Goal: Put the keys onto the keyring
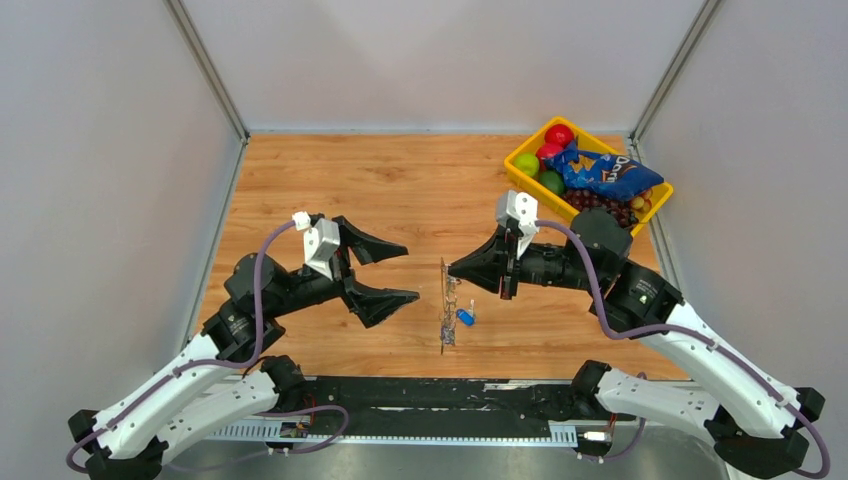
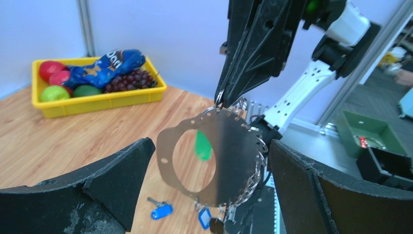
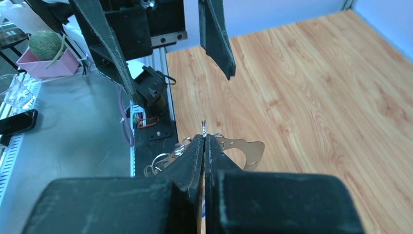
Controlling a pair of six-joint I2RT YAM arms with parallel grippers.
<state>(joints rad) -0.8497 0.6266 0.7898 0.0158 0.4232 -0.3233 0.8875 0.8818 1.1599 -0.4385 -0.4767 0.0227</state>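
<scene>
Next, I raise my left gripper and close it at the plate's top edge, under the keyring, because the metal plate's wide side faces that gripper.
My right gripper is shut on the small silver keyring at the top edge of a flat metal plate with a large hole. The plate hangs upright above the table, edge-on in the top view. Small rings and a chain trail along its rim. A blue key hangs at its bottom. A green key shows blurred through the hole. Another blue key lies on the table. My left gripper is open and empty, its fingers pointing at the plate without touching it.
A yellow tray with fruit, grapes and a blue snack bag stands at the back right. The wooden table is walled at left, back and right. A black rail runs along the near edge.
</scene>
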